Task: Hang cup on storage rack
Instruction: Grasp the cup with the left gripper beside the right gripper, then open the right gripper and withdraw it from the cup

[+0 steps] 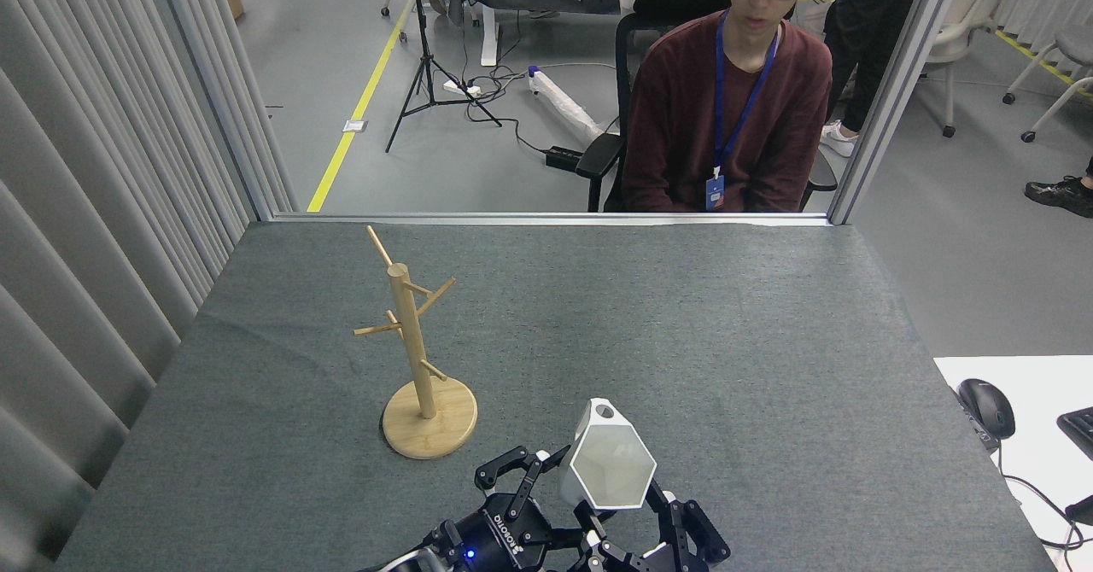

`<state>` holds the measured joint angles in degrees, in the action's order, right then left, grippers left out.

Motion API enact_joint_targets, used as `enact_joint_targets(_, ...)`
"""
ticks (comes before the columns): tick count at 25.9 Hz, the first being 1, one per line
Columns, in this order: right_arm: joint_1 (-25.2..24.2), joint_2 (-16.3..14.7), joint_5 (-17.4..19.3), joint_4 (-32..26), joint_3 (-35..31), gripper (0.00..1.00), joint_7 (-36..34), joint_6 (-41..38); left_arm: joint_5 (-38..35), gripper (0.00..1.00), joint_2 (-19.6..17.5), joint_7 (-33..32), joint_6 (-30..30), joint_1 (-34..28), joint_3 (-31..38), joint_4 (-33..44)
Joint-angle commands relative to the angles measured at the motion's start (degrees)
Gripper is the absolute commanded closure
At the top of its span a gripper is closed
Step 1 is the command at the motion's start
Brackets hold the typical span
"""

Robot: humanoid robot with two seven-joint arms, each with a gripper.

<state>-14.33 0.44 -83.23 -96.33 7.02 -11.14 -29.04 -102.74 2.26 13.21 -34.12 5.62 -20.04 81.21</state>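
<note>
My gripper will carry the white cup onto the rack's peg, and the white cup should hang with its rim sideways, because the handle with a hole points up.
The white faceted cup hangs near the table's front edge, tipped so its hexagonal rim faces me and its small handle with a hole points up. My right gripper comes up from the bottom edge, its fingers on both sides of the cup's lower part, shut on it. My left gripper stands just left of the cup, its fingers closed on it too. The wooden storage rack stands upright on its round base to the left, its pegs bare, well apart from the cup.
The grey cloth-covered table stretches beyond the cup. A person in a dark red top sits behind the far edge. A mouse lies on a white desk at the right. Grey curtains line the left side.
</note>
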Motion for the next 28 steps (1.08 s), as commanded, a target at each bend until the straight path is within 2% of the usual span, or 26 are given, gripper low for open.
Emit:
enact_joint_targets(1,0.0,0.0,0.0,0.0,0.01,0.58,0.06,-0.31,0.0,0.42,-0.06,0.15,-0.07,0.0,0.0,0.0)
enact_joint_targets(4,0.0,0.0,0.0,0.0,-0.08,0.55,0.06,-0.22,0.0,0.42,-0.06,0.15,0.02,0.0,0.0,0.0)
enact_joint_targets(5,0.0,0.09,0.08,0.0,-0.17,0.43,-0.02,0.3,0.0,0.42,-0.06,0.15,0.02,0.0,0.0,0.0)
enact_joint_targets(6,0.0,0.18,0.17,0.09,-0.17,0.17,-0.11,1.53,0.0,0.42,-0.06,0.15,0.02,0.09,0.0,0.0)
enact_joint_targets(7,0.0,0.18,0.26,0.18,-0.08,0.0,-0.37,2.41,0.0,0.42,-0.06,0.15,0.02,0.0,0.0,0.0)
enact_joint_targets(19,0.09,0.0,0.79,0.0,-0.26,0.01,-3.01,-0.66,0.0,0.42,-0.15,0.15,0.02,0.09,0.09,0.0)
enact_joint_targets(21,-0.17,-0.35,3.07,-0.26,-0.87,0.01,-4.33,-4.62,0.0,0.43,-0.15,0.15,0.02,0.09,0.17,-0.09)
enact_joint_targets(24,-1.84,-1.41,10.8,-1.49,-4.39,0.01,-4.59,-15.42,0.0,0.43,-0.15,0.15,0.02,0.09,0.17,-0.09)
enact_joint_targets(28,-2.9,-1.93,12.65,-2.02,-10.19,0.01,-4.59,-15.96,0.0,0.43,-0.15,0.15,0.02,0.09,0.26,0.0)
